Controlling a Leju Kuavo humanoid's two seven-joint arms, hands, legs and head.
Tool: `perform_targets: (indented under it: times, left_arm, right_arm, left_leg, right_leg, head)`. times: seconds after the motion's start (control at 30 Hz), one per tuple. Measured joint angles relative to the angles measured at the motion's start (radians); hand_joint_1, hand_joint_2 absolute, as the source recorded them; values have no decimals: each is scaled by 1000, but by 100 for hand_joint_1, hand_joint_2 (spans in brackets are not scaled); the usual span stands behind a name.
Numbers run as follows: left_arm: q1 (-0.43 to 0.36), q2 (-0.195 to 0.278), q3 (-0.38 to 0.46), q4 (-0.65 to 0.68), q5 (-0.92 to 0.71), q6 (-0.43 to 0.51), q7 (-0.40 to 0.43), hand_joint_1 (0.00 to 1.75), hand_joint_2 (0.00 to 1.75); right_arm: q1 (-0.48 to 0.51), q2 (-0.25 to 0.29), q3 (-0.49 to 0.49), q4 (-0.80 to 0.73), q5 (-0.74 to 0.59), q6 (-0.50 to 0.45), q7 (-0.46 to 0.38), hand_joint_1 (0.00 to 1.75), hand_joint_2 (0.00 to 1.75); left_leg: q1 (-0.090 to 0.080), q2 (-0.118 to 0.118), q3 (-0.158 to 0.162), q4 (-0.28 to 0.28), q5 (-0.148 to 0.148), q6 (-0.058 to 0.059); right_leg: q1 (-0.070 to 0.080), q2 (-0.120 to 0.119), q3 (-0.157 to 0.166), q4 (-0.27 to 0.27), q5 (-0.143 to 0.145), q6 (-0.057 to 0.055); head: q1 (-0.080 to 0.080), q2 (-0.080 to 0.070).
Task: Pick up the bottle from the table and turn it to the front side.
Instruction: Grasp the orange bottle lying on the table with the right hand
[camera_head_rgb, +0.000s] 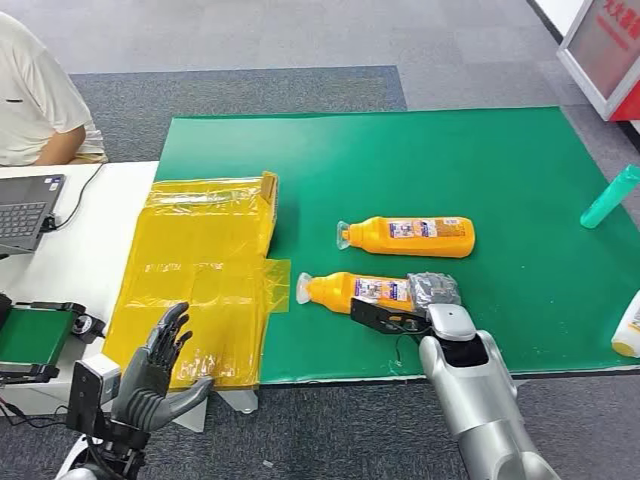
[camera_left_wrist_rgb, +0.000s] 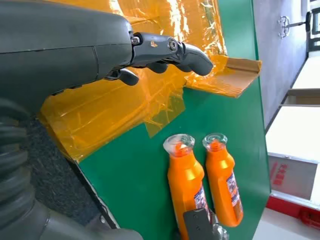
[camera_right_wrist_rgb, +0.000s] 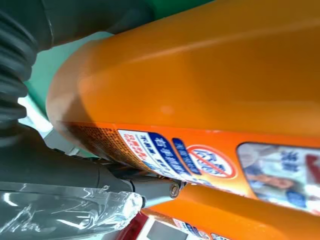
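The near bottle (camera_head_rgb: 337, 292) has a small-print back label (camera_head_rgb: 382, 290) showing, so I expect its big front logo, hidden underneath, to come into view when I turn the bottle.
Two orange bottles lie on their sides on the green mat (camera_head_rgb: 468, 150), caps pointing left. The far bottle (camera_head_rgb: 411, 236) (camera_left_wrist_rgb: 222, 180) lies free. My right hand (camera_head_rgb: 411, 305) grips the base end of the near bottle (camera_head_rgb: 351, 290) (camera_left_wrist_rgb: 186, 185), thumb on the near side and plastic-wrapped fingers (camera_head_rgb: 434, 288) on the far side. The bottle still rests on the mat. In the right wrist view its orange body and printed label (camera_right_wrist_rgb: 196, 75) sit tight against a finger (camera_right_wrist_rgb: 75, 172). My left hand (camera_head_rgb: 158, 365) (camera_left_wrist_rgb: 158, 50) hovers open, fingers spread, over the near edge of the yellow sheet.
A crinkled yellow plastic sheet (camera_head_rgb: 204, 280) covers the mat's left end. A teal bottle (camera_head_rgb: 610, 197) and a white bottle (camera_head_rgb: 628, 328) lie at the right edge. A laptop (camera_head_rgb: 26, 208) and a seated person (camera_head_rgb: 34, 95) are at the far left.
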Motion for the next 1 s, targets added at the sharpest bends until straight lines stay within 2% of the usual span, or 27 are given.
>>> perform_targets:
  times: [0.2, 0.27, 0.5, 0.8, 0.9, 1.0]
  left_arm:
    - [-20, 14, 2, 0, 33, -5, -9, 0, 175]
    - [-24, 17, 2, 0, 35, -4, -9, 0, 175]
    - [-32, 32, -2, -4, 31, 9, -13, 0, 175]
    - [-34, 52, -56, -28, 75, 37, -13, 0, 175]
    - [-59, 54, -91, -31, 102, 59, -11, 0, 175]
    - [-124, 60, -151, -44, 98, 89, -18, 0, 175]
  right_arm:
    - [-3, 36, -32, 0, -11, -57, -17, 175, 175]
    - [-1, 48, -45, 0, -51, -62, -35, 175, 175]
    - [52, 83, -99, -59, -396, -59, -168, 175, 175]
    - [206, 96, -71, -270, -861, -51, -208, 175, 175]
    - [251, 96, -27, -345, -947, -85, -234, 175, 175]
    - [262, 95, 31, -440, -975, -122, -233, 175, 175]
  left_leg:
    - [0, 0, 0, 0, 1, -1]
    - [0, 0, 0, 0, 1, -1]
    - [0, 0, -1, 0, 1, -1]
    - [0, 0, -1, 0, 0, 0]
    - [0, 0, -1, 0, 0, 0]
    - [0, 0, -2, 0, 1, -1]
  right_leg:
    - [0, 0, 0, 0, 0, 0]
    - [0, 0, 0, 0, 0, 0]
    - [0, 0, -1, 0, 0, 0]
    - [0, 0, -1, 0, -1, 0]
    - [0, 0, -1, 0, -1, 0]
    - [0, 0, -2, 0, 1, 0]
  head:
    - [0, 0]
    - [0, 0]
    - [0, 0]
    - [0, 0]
    - [0, 0]
    - [0, 0]
